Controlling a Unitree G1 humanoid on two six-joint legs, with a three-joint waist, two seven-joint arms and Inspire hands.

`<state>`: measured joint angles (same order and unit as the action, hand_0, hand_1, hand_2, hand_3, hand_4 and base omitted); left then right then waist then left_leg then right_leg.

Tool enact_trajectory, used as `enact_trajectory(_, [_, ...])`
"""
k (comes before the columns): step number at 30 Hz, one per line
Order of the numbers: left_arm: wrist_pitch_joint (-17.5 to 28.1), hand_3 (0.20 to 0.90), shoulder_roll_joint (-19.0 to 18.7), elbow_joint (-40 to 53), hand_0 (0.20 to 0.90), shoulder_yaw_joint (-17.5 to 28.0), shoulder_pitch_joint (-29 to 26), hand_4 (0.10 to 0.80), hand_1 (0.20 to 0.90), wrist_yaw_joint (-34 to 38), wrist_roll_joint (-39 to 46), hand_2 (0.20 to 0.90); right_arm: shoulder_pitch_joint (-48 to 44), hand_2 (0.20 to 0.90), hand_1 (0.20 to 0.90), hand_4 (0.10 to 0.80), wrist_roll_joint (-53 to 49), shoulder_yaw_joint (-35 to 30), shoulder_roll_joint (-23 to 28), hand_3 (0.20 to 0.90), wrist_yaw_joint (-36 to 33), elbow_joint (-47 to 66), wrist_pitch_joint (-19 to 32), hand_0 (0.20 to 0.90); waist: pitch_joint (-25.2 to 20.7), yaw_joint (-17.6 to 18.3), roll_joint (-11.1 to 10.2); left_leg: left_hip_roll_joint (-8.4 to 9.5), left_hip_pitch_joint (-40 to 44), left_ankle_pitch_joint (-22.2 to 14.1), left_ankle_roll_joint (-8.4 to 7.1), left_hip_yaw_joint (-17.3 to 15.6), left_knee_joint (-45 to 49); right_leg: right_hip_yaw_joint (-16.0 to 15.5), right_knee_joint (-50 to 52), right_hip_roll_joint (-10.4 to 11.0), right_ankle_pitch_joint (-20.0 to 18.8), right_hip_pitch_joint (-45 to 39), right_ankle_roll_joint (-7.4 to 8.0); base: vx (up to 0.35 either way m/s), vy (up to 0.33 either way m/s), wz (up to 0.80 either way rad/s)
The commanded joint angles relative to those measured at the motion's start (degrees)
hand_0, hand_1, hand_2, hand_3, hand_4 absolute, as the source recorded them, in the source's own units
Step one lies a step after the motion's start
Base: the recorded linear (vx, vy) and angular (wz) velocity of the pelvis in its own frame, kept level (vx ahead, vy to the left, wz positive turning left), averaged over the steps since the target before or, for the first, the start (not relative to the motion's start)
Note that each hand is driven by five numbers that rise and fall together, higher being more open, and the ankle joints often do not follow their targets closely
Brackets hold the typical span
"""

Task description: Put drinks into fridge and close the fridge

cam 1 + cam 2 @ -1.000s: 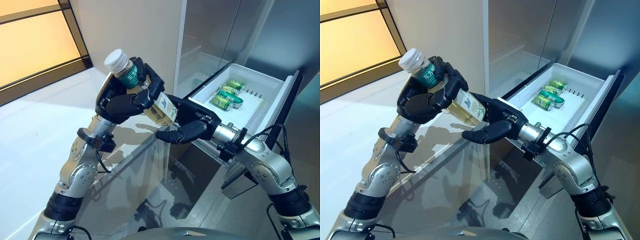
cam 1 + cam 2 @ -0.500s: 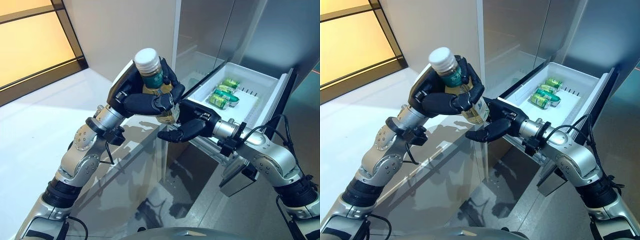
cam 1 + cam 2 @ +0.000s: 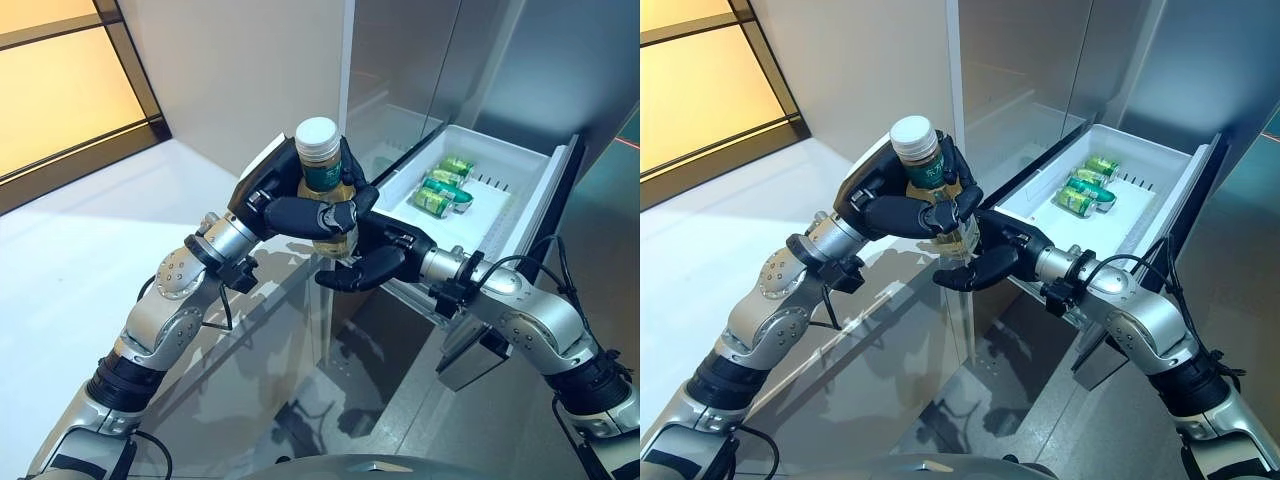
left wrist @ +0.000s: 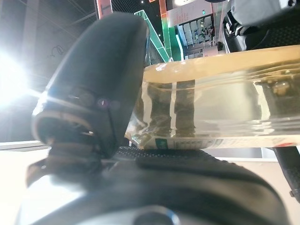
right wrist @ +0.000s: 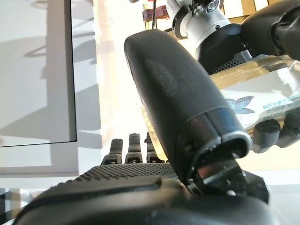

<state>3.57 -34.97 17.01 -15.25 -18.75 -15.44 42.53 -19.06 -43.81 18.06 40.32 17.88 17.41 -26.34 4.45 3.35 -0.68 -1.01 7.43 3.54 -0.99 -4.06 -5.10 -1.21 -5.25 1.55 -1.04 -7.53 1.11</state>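
I expect the bottle [image 3: 322,178] to end up lying down too when I lower it into the shallow drawer, because the green cans [image 3: 445,186] lie on their sides there.
A clear bottle [image 3: 322,180] of yellowish drink with a white cap and green label stands nearly upright in the air, in front of the fridge. My left hand [image 3: 290,205] is shut on it, fingers and thumb curled round its middle; it also shows in the left wrist view [image 4: 215,103]. My right hand [image 3: 375,262] is open just under and beside the bottle's lower end, its fingers relaxed. The right wrist view shows its thumb [image 5: 173,93] with the bottle [image 5: 262,98] past it. The fridge's white drawer [image 3: 500,215] is pulled out to the right.
Green cans [image 3: 440,190] lie in the far part of the drawer. The drawer's dark front panel [image 3: 560,200] sticks out at the right. A white panel's edge [image 3: 345,90] rises behind the bottle. A shiny surface [image 3: 250,350] lies below the arms.
My left hand has carried the bottle to the right, toward the fridge, and turned it from tilted to nearly upright. My right hand has stayed open below it.
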Motion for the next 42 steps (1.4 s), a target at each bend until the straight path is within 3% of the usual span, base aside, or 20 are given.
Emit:
enact_trajectory(1, [3.7, 0.2, 1.5, -4.5, 0.3, -1.8, -8.5, 0.1, 0.3, 1.2, -0.6, 0.3, -11.8, 0.9, 0.9, 0.8, -5.3, -1.6, -4.7, 0.9, 0.7, 5.5, 8.0, 0.9, -5.6, 0.3, -1.4, 0.42, 0.6, -3.8, 0.9, -2.6, 0.1, -1.7, 0.2, 0.7, -2.2, 0.9, 2.33, 0.019, -0.005, -0.08])
enact_trajectory(11, [5.8, 0.2, 4.4, -3.4, 0.3, -1.8, -7.8, 0.1, 0.3, 2.7, -1.9, 0.3, -10.1, 0.9, 0.9, 0.8, -7.7, -5.3, -9.8, 0.9, -12.2, 3.3, 11.2, 0.9, -5.3, 0.6, -1.1, -0.1, 0.7, -3.9, 0.83, -3.4, 0.1, -2.2, 0.2, 0.8, -2.1, 0.8, 2.22, 0.005, -0.001, -0.01])
enact_trajectory(16, [5.6, 0.2, 4.9, -1.5, 0.3, -1.2, -8.2, 0.1, 0.3, 5.0, -4.4, 0.3, -8.8, 0.9, 0.9, 0.8, -6.1, -6.1, -11.8, 0.9, -14.0, 3.3, 10.9, 0.9, -5.3, 0.5, -0.9, -0.1, 0.3, -3.8, 0.76, -3.1, 0.1, -2.5, 0.2, 1.0, -2.2, 1.1, 2.39, 0.004, 0.012, 0.07])
enact_trajectory(21, [5.4, 0.2, 4.8, -1.2, 0.3, -0.5, -8.8, 0.1, 0.3, 5.8, -3.7, 0.3, -9.1, 0.9, 0.9, 0.8, -6.3, -5.9, -11.7, 0.9, -13.7, 2.7, 8.9, 0.9, -5.4, 0.3, -1.0, -0.05, 0.0, -3.8, 0.69, -2.8, 0.1, -2.9, 0.2, 1.1, -2.3, 1.3, 2.53, 0.0, 0.007, 0.05])
enact_trajectory(25, [7.6, 0.2, 5.2, -1.3, 0.3, -0.4, -8.9, 0.1, 0.3, 5.9, -3.2, 0.3, -8.3, 0.9, 0.9, 0.8, -8.1, -5.1, -11.0, 0.9, -11.7, 2.2, 3.6, 0.9, -5.6, 0.5, -1.2, 0.0, -0.2, -3.8, 0.69, -2.7, 0.1, -2.8, 0.2, 1.1, -2.3, 1.5, 2.56, 0.0, 0.0, 0.0])
enact_trajectory(31, [9.6, 0.2, 5.1, -0.5, 0.3, -1.5, -9.1, 0.1, 0.3, 4.9, -4.5, 0.3, -7.3, 0.9, 0.9, 0.8, -6.6, -2.3, -9.0, 0.9, -8.1, 1.5, 0.4, 0.9, -5.6, 0.6, -1.6, 0.22, -0.1, -3.8, 0.88, -2.2, 0.1, -2.0, 0.2, 0.9, -2.5, 1.6, 2.5, 0.0, 0.0, 0.0])
enact_trajectory(42, [8.8, 0.2, 4.5, -1.1, 0.3, -3.7, -10.8, 0.1, 0.3, 3.9, -2.9, 0.3, -14.0, 0.9, 0.9, 0.8, 4.4, 0.9, -7.8, 0.9, -8.0, 1.2, 5.8, 0.9, -5.7, 0.5, -1.5, 0.55, 0.0, -3.8, 1.24, -1.2, 0.1, 0.3, 0.2, 0.6, -2.7, 1.7, 2.26, 0.001, 0.0, -0.02])
